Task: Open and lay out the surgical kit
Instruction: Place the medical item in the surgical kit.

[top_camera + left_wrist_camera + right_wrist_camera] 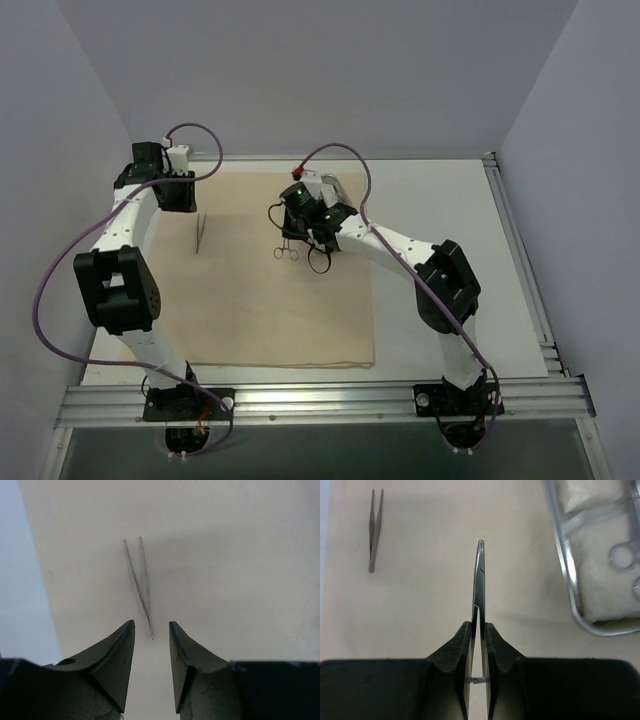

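The forceps [286,251] are in line with the tweezers and the cloth's middle [264,285] is open, so my right gripper goes on lowering the forceps there until they lie flat.
The beige cloth wrap [270,300] lies spread flat on the table. Thin metal tweezers [199,235] lie on its far left part. My left gripper [151,627] is open and empty, its fingertips well above the table, and the tweezers' joined end [140,585] shows between them in the left wrist view. My right gripper [478,630] is shut on metal forceps [479,580], whose tips point away; their ring handles [287,252] show in the top view. The steel tray [565,570] lies to the right and holds white gauze [600,590] and ring handles [622,557]. The tweezers also show in the right wrist view [374,530].
The white table [450,200] runs right of the cloth, with a metal rail [520,260] on its right edge. Grey walls close in the back and sides. The tray [332,186] sits at the cloth's far edge, mostly behind my right wrist.
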Controlling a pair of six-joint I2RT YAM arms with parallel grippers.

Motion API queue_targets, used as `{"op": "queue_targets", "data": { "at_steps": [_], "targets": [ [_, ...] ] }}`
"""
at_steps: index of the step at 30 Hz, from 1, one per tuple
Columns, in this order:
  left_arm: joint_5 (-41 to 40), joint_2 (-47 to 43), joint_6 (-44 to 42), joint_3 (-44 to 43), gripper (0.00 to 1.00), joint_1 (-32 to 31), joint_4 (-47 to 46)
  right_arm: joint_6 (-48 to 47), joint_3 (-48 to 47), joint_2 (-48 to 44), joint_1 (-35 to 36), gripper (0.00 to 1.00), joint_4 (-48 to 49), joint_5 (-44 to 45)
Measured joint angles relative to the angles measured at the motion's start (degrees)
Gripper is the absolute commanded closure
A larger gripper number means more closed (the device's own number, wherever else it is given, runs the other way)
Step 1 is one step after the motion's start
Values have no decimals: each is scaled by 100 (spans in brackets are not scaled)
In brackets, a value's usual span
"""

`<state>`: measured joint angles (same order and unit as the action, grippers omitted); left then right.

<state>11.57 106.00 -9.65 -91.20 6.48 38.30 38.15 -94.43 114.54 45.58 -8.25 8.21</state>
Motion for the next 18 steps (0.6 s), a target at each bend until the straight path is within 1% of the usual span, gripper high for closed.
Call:
{"op": "queue_targets", "data": {
  "at_steps": [4,9,13,18],
  "targets": [
    [-129,-457,-9,164,57,2,-208,481,120,15,544,100,-103,83],
    [-166,-658,-9,229,57,22,-415,1021,125,295,1021,100,-254,168],
    [-166,-662,-11,345,57,39,-492,1375,107,734,1165,100,-354,186],
    [-153,-664,-13,365,57,42,-514,1661,-238,1355,1185,100,-623,195]
  ]
}}
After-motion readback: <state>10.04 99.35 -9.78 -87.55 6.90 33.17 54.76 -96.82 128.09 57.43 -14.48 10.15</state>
